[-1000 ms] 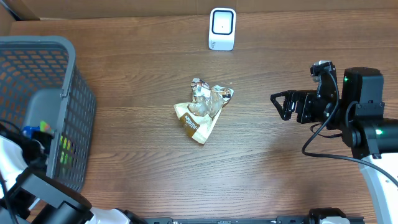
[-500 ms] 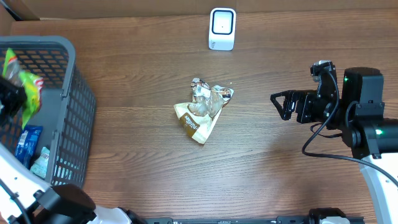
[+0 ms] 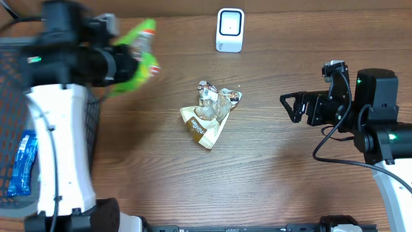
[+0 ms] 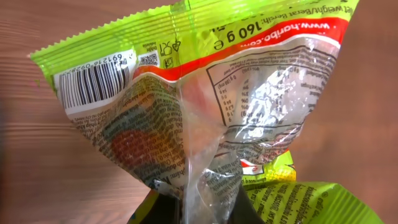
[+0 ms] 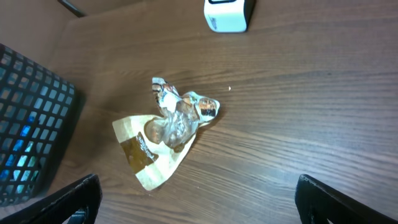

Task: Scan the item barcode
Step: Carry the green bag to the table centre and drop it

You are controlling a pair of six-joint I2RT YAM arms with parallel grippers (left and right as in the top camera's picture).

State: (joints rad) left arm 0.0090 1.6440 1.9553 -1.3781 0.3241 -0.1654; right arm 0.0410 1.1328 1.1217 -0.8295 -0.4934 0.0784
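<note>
My left gripper should keep carrying the bag until it reaches the wood (image 3: 246,132) beside the wrapper, because the green snack bag's barcode (image 4: 95,79) faces up and that wood is open.
A green snack bag (image 3: 136,54) hangs above the table's back left, blurred in the overhead view, with my left gripper (image 3: 120,64) shut on it. The left wrist view shows the bag (image 4: 211,93) filling the frame, its clear seam pinched in my left gripper (image 4: 199,206). Its barcode (image 4: 93,84) shows at the bag's upper left corner. The white scanner (image 3: 230,29) stands at the back centre, to the right of the bag and apart from it. At the right my right gripper (image 3: 290,107) stands open with nothing in it (image 5: 199,194).
A crumpled gold and white wrapper (image 3: 209,117) lies mid-table, also seen in the right wrist view (image 5: 166,127). The dark mesh basket (image 3: 89,132) stands at the left edge, mostly covered by my left arm, with a blue packet (image 3: 23,161) inside.
My left arm has lifted the green bag out of the basket and swung it right and towards the back, over the table. The right arm has not moved.
</note>
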